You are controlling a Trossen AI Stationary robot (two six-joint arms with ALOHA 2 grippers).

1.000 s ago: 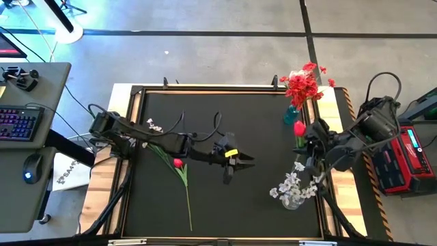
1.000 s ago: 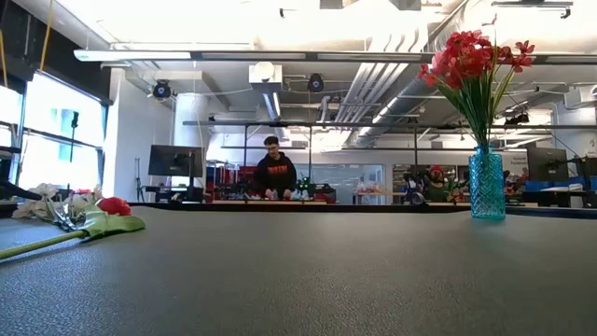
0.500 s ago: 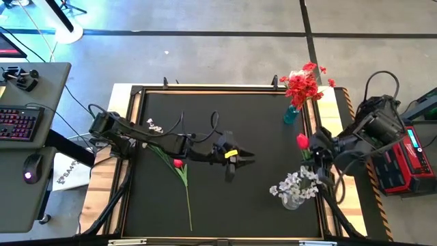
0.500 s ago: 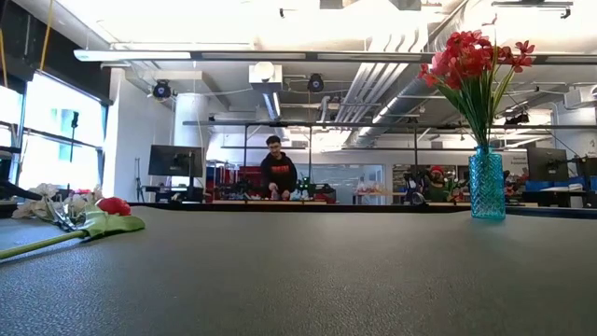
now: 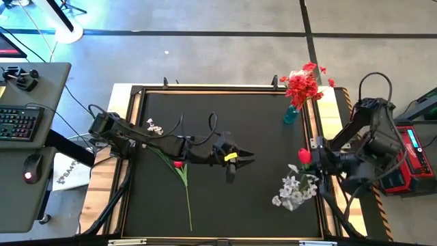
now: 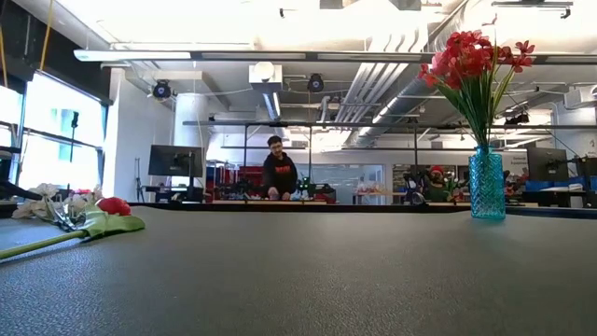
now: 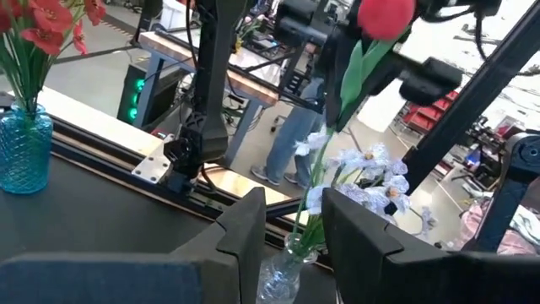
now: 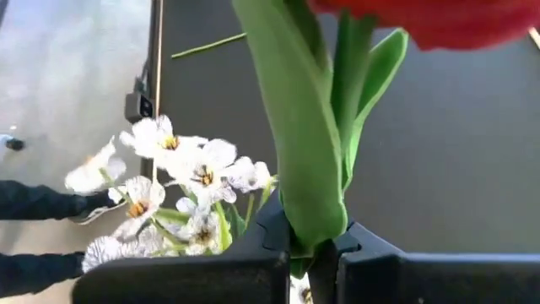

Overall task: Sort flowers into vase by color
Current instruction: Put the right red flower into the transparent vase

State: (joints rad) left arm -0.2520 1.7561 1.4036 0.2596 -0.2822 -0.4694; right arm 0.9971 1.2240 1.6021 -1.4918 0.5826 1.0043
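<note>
The sprig of white blossoms [image 5: 155, 128] is across the mat from the clear vase, so the robot's left gripper should pick up the sprig and hand it to the right gripper.
My right gripper [image 5: 311, 160] is shut on a red bud flower [image 5: 304, 156] and hangs over the table's right edge. It is just above a clear vase of white blossoms [image 5: 293, 193]. A blue vase [image 5: 291, 115] with red blossom clusters [image 5: 302, 83] stands at the far right. Another red bud flower [image 5: 179, 164] lies flat on the mat at the left, its stem running toward the near edge. My left gripper [image 5: 240, 160] hovers open over the middle of the mat. It points toward the right edge and has nothing between its fingers [image 7: 246, 232]. My right gripper pinches the red bud flower's stem and leaf base [image 8: 314, 238] between its two fingers, below the bud [image 8: 413, 19]. The flower is lifted clear of the table, and its bud and leaves stick out past the fingertips. Its lower stem is hidden by the gripper.
A small sprig of white blossoms [image 5: 154, 126] lies by the left arm near the mat's left edge. A raised frame [image 5: 205, 89] borders the black mat. A desk with a keyboard [image 5: 17, 123] stands left of the table. A person [image 6: 278, 173] works far behind.
My right gripper has swung with the red bud flower toward the table's near edge and a little down, turning as it went. The bud has gone from near the blue vase to just above the white blossoms. My left gripper has only turned slightly in place.
</note>
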